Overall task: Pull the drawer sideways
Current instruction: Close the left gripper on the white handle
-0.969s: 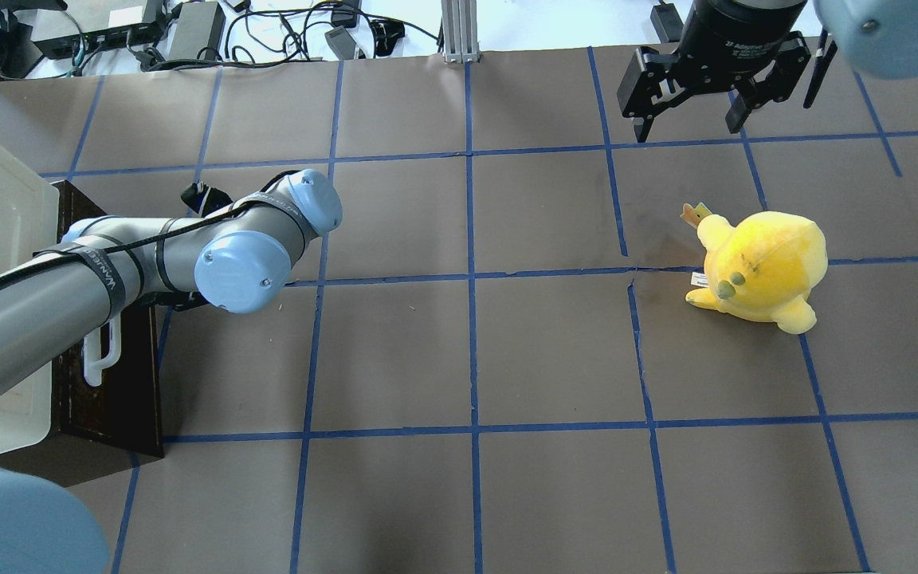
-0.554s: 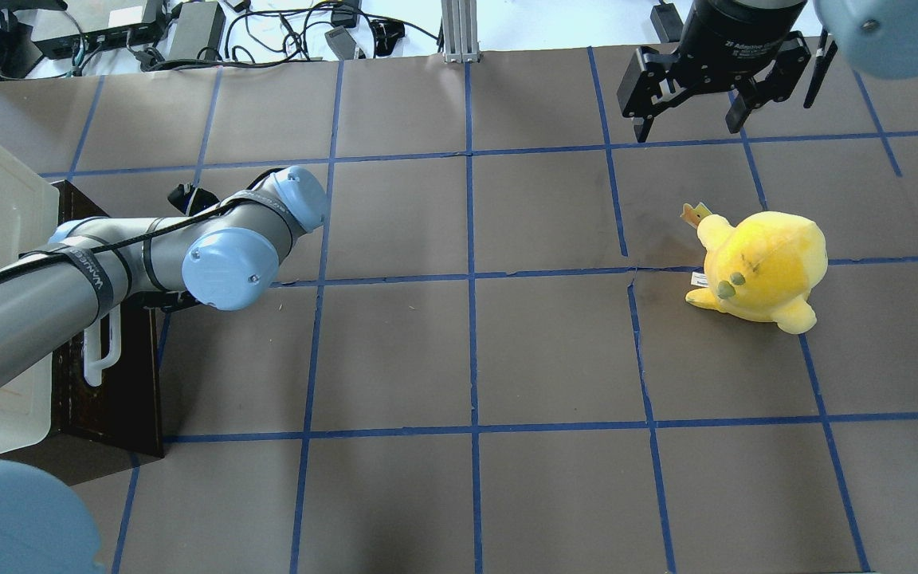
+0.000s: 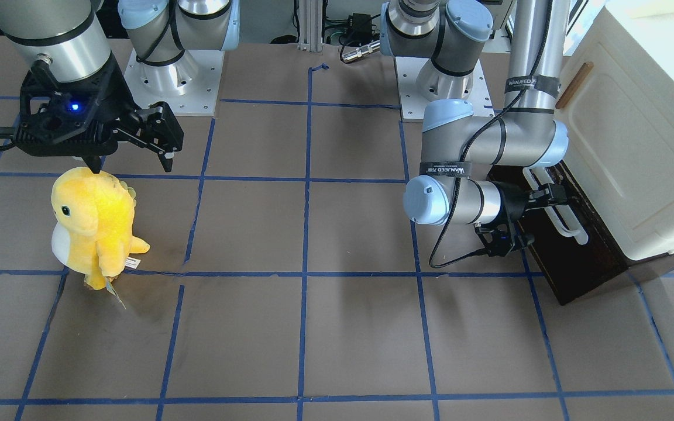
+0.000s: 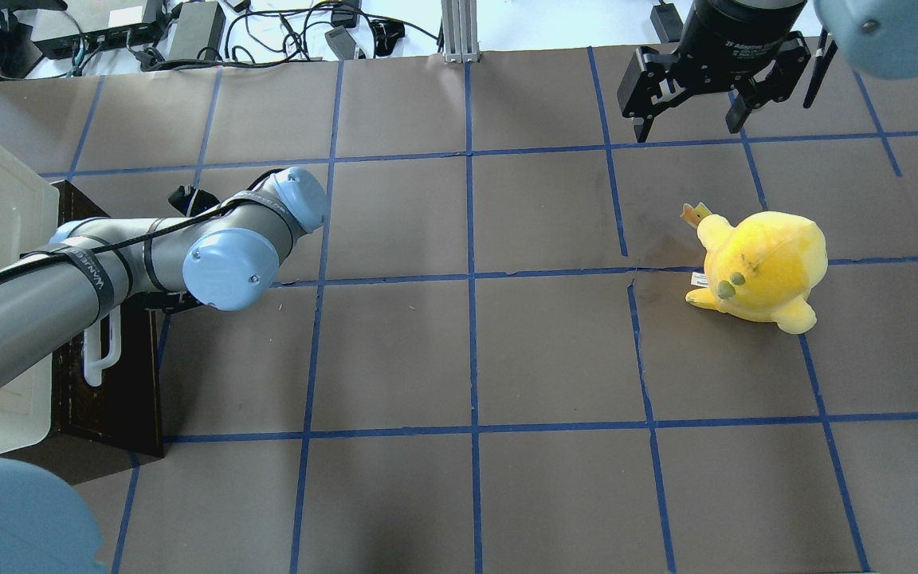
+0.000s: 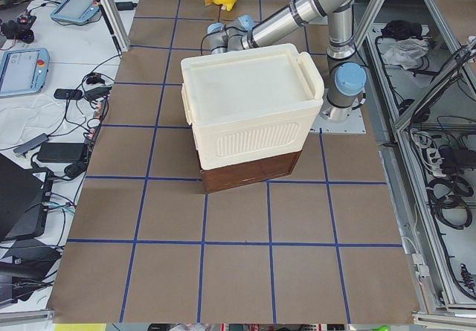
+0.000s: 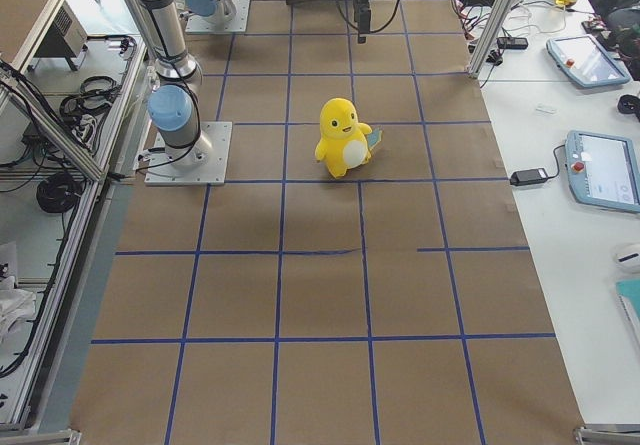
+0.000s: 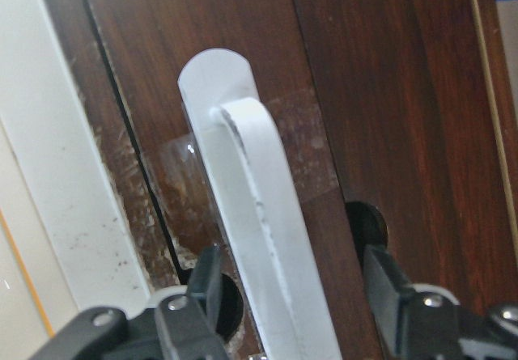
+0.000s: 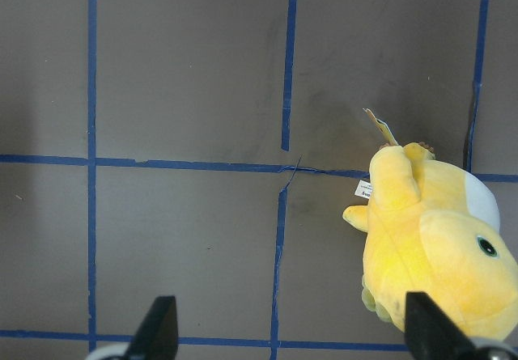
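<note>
A straight dark gap [image 7: 131, 125] follows the edge of the drawer [image 3: 550, 242]. The drawer will therefore come straight out when I pull, and the cabinet will stay where it is.
The dark brown drawer [image 3: 577, 263] sits at the base of the cream-white cabinet [image 3: 635, 146], with its long white bar handle [image 3: 565, 225] facing the table. My left gripper [image 3: 559, 196] is open around the handle's middle. In the left wrist view the handle [image 7: 259, 206] runs between the two fingers [image 7: 202, 283], with a gap on each side. In the overhead view the arm hides this gripper; the handle's [image 4: 100, 351] near end and the drawer [image 4: 120, 391] show. My right gripper [image 4: 690, 119] is open and empty, high over the far right of the table.
A yellow plush toy [image 4: 758, 267] stands on the table's right half, below the right gripper; it also shows in the right wrist view [image 8: 429, 247]. The cabinet [image 5: 253, 108] fills the table's left end. Cables and power boxes [image 4: 188, 32] lie beyond the far edge.
My left arm's wrist has moved a little left, toward the drawer front, then held still. The right arm and the plush toy have not moved.
</note>
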`<state>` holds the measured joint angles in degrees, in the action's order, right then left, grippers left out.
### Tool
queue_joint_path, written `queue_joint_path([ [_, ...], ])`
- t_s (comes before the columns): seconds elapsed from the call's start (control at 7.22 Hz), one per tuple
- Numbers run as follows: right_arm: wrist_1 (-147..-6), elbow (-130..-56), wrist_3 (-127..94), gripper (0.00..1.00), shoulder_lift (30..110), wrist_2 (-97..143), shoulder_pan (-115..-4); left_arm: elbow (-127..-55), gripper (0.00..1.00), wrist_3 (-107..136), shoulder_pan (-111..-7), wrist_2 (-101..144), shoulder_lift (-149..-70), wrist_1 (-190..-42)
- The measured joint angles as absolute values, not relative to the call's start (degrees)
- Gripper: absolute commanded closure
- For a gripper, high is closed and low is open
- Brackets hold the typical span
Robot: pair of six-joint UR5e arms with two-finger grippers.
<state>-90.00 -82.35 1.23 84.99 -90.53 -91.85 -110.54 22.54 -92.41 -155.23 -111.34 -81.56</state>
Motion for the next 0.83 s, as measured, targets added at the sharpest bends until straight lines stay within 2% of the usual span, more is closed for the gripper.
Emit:
queue_joint_path([
  [0.83, -90.0, -82.35, 1.23, 0.0, 84.99, -90.53, -91.85, -110.57, 0.45, 22.5, -92.37, -155.38, -111.43, -81.56],
])
